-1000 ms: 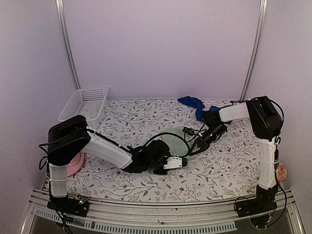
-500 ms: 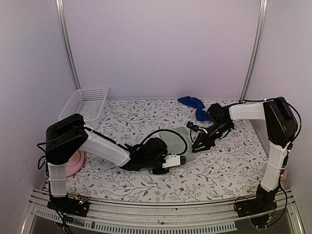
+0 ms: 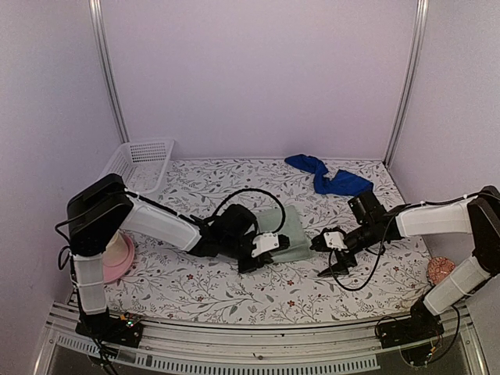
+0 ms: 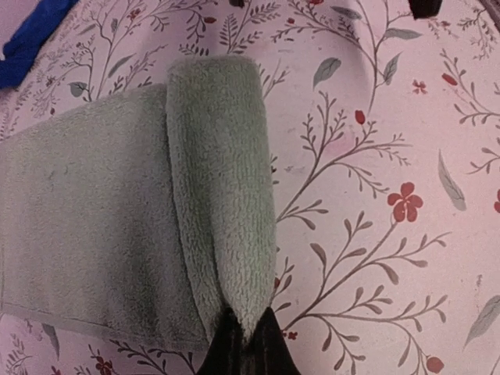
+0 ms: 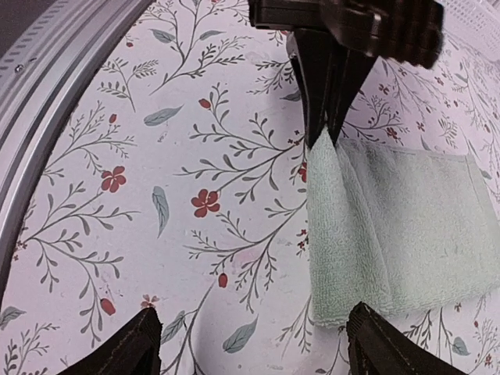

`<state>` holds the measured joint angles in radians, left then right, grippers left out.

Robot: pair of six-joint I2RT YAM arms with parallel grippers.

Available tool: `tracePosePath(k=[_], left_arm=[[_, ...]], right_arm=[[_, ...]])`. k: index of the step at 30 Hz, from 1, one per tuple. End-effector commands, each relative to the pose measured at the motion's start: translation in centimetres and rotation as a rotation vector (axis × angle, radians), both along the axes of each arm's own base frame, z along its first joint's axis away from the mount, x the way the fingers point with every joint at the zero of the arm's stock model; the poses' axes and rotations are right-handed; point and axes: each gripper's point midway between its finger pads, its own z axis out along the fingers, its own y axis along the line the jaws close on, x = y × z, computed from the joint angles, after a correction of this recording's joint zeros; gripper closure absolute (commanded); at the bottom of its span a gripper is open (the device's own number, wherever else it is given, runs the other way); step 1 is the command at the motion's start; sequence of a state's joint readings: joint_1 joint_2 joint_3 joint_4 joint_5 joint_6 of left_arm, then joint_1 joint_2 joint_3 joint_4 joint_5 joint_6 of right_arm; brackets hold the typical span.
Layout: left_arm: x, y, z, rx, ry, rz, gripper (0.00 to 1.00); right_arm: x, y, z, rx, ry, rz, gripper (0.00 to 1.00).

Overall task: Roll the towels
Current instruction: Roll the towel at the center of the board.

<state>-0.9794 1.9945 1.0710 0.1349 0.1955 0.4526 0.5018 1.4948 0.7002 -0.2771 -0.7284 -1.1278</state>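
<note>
I can see the pale green towel's edge spread wide at its loose end, so next my right gripper grabs and rolls that end even with the end at my left gripper.
The pale green towel lies flat mid-table, its near edge folded over into a thick lip. My left gripper is shut on one end of that lip; from the right wrist view this gripper comes down onto the lip's far end. The towel spreads out to the right there. My right gripper stands open and empty over bare tablecloth, just short of the towel's nearest corner; it is also in the top view. The blue towel lies crumpled at the back right.
A white basket stands at the back left. A pink plate lies by the left arm's base, and a small pink object sits near the right arm's base. The metal table rail runs along the near edge.
My right gripper let go of the green towel, opened wide and drew back to the right. My left gripper closed on the folded edge.
</note>
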Motion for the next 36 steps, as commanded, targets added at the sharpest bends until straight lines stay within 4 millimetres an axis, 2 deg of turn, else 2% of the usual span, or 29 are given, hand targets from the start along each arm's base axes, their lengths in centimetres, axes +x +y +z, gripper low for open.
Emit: tracePosePath(k=[1,9,13,18,23,25,28,32,36], left_arm=[[-0.8,0.3,0.9,-0.027,0.157,-0.008,1.00],[-1.1,0.1,1.0,-0.047,0.272,-0.038,1.00],[-0.9,0.3,0.8,-0.056,0.330,-0.044,1.00],[-0.7,0.5,0.9,-0.066,0.363,-0.046,1.00],[-0.8,0.8,0.3,-0.056,0.401,-0.043,1.00],[-0.9,0.9,0.1,-0.053,0.414,-0.043,1.00],[-1.0,1.0,-0.2,-0.051,0.427,-0.036,1.00],[-0.9,1.1,-0.4,-0.048,0.436,-0.032,1.00],[-0.7,1.0,-0.2,-0.052,0.438,-0.032,1.00]], right_arm=[[2.1,2.2,1.5,0.036,-0.297,0.064,0.16],[4.2,3.8,-0.3,-0.065,-0.369,-0.038,0.18],[4.1,3.9,-1.6,-0.105,-0.352,-0.033,0.27],[5.2,4.1,-2.1,-0.140,-0.323,-0.082,0.42],[5.0,4.3,-2.3,-0.141,-0.316,-0.085,0.47],[4.9,4.4,-2.2,-0.138,-0.320,-0.084,0.46],[4.5,4.3,-2.1,-0.132,-0.331,-0.072,0.41],[2.8,4.0,-1.8,-0.107,-0.375,0.010,0.35],[2.4,4.0,-2.1,-0.120,-0.397,0.040,0.35]])
